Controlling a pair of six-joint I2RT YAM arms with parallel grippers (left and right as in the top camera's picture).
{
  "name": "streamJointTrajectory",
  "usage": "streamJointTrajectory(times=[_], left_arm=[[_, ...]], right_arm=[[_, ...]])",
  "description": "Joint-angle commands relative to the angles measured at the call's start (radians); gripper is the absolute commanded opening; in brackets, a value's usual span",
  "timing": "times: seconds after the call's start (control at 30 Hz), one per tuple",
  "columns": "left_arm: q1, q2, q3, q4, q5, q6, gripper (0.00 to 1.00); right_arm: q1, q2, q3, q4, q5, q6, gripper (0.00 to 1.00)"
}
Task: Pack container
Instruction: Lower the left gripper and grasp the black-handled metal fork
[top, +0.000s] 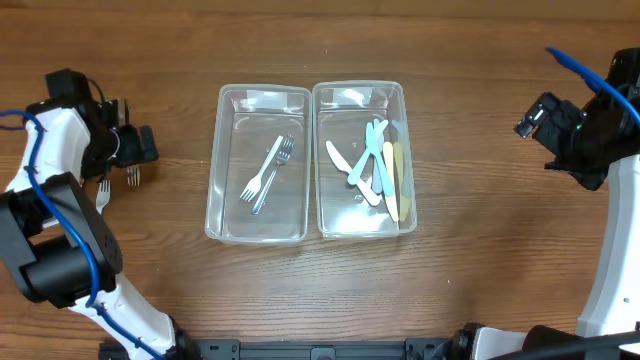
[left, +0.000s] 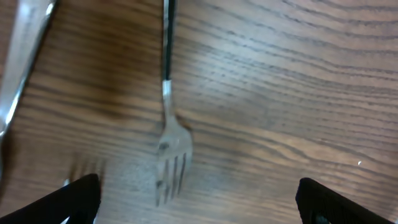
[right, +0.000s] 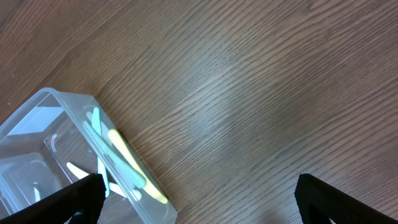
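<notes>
I should keep going down until my left gripper's open fingers are on both sides of the metal fork's tines (left: 170, 180). The metal fork's head (left: 175, 140) lies between these fingers, clear of the other fork.
Two clear plastic containers stand side by side at the table's middle. The left container (top: 228, 228) holds a white fork and a metal fork (top: 266, 173). The right container (top: 326, 226) holds several pastel plastic utensils (top: 380, 165); its corner shows in the right wrist view (right: 56, 102). A metal fork (left: 171, 146) lies on the wood between my left gripper's (left: 196, 199) open fingers; it shows overhead (top: 132, 177) beside another fork (top: 102, 192). My left gripper (top: 140, 145) is at the far left, empty. My right gripper (right: 199, 199) is open and empty over bare wood at the far right (top: 530, 120).
A second utensil handle (left: 22, 56) lies blurred at the left edge of the left wrist view. Bare wooden tabletop surrounds the containers.
</notes>
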Motion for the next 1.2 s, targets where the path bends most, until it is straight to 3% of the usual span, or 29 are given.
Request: streamJointTrajectory(times=[0.0,0.5,0.53,0.63,0.87,1.0,1.17], left_arm=[[-0.042,0.034,0.0,0.014,-0.027,0.023,1.0],[-0.059,0.111,0.0,0.014,-0.026,0.023,0.99],[-0.059,0.112,0.0,0.014,-0.026,0.023,0.95],[-0.059,0.112,-0.001,0.013,-0.026,0.023,0.65],[-0.059,0.112,-0.001,0.006,-0.026,0.023,0.63],[-0.059,0.112,0.0,0.007,-0.026,0.023,0.43],[-0.059,0.112,0.0,0.015,-0.025,0.022,0.35]], right_arm=[[0.005,-0.002,0.0,0.005,-0.001,-0.006,1.0],[0.005,-0.002,0.0,0.008,-0.001,-0.006,1.0],[0.005,-0.002,0.0,0.008,-0.001,-0.006,1.0],[0.005,-0.002,0.0,0.008,-0.001,-0.006,1.0],[0.005,-0.002,0.0,0.008,-0.001,-0.006,1.0],[0.005,-0.002,0.0,0.007,-0.001,-0.007,1.0],[0.005,-0.002,0.0,0.006,-0.001,-0.007,1.0]])
